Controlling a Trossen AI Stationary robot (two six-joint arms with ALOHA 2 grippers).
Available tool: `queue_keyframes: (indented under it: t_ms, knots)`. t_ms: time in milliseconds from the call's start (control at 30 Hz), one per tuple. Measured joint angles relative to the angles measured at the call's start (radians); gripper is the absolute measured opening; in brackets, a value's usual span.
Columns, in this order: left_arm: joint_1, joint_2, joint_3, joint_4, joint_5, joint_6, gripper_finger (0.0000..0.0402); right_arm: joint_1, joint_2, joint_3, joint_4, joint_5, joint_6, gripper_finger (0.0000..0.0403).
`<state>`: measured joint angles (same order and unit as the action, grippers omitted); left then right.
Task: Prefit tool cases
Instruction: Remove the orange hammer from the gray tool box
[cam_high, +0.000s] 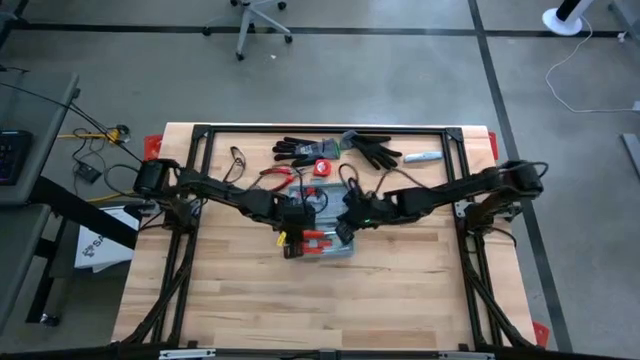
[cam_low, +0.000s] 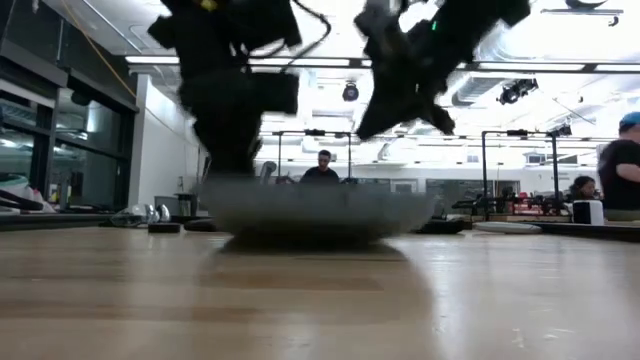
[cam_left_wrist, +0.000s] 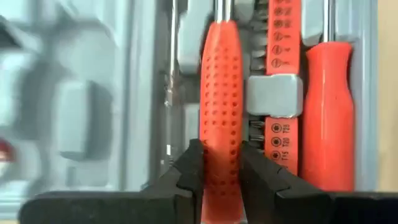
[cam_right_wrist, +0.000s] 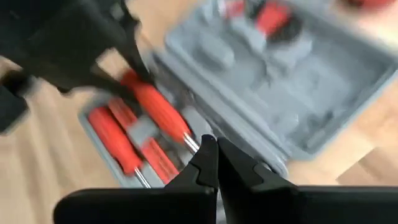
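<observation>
The tool case's near edge (cam_low: 315, 213) is tilting up along with the red dotted handle in my left gripper. My right gripper should therefore move down and press on the case's gray tray beside the hammer head.
The tool case (cam_high: 318, 228) lies open at the table's middle; its grey moulded inside (cam_right_wrist: 292, 81) shows red-handled tools. My left gripper (cam_left_wrist: 221, 160) is over the case's near half, shut on a red dotted hammer handle (cam_left_wrist: 221, 93). A red-handled screwdriver (cam_left_wrist: 328, 112) and a red bit holder (cam_left_wrist: 280, 62) lie beside it in the tray. My right gripper (cam_right_wrist: 216, 155) hangs shut over the case with nothing between its fingers; in the low view it (cam_low: 372, 122) stands clear above the case (cam_low: 315, 212). My left gripper pinches the red dotted handle between its two fingers (cam_left_wrist: 189, 169), on the handle's two sides (cam_left_wrist: 221, 140), toward its free end. The fingers come slanting down from above and lie across the handle. I cannot tell whether the hammer rests in its tray slot or is raised from it.
Black gloves (cam_high: 340, 150), a red tape measure (cam_high: 322, 167), red-handled pliers (cam_high: 277, 175) and a pale long tool (cam_high: 422, 157) lie at the table's far side. Bare wood shows near the front edge (cam_high: 320, 310). People sit in the room beyond the table (cam_low: 322, 170).
</observation>
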<state>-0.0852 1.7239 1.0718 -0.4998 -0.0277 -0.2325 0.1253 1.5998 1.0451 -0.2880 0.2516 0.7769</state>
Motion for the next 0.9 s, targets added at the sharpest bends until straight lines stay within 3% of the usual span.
queue_keyframes:
  t_ms: [100, 433, 700, 900]
  knots:
    - [0.009, -0.05, 0.008, 0.007, -0.017, -0.01, 0.0001, 0.0, -0.046, 0.002, -0.023, 0.042, -0.002, 0.0]
    - [0.048, -0.156, 0.01, 0.028, -0.056, -0.029, 0.0003, -0.001, -0.084, 0.002, -0.098, 0.067, -0.028, 0.0]
    - [0.05, -0.094, 0.003, 0.055, -0.017, -0.021, 0.0001, -0.016, -0.05, 0.003, -0.193, -0.022, -0.081, 0.0]
    - [0.045, -0.06, 0.003, 0.112, 0.016, -0.028, 0.0001, -0.04, 0.059, 0.003, -0.2, -0.07, -0.102, 0.0]
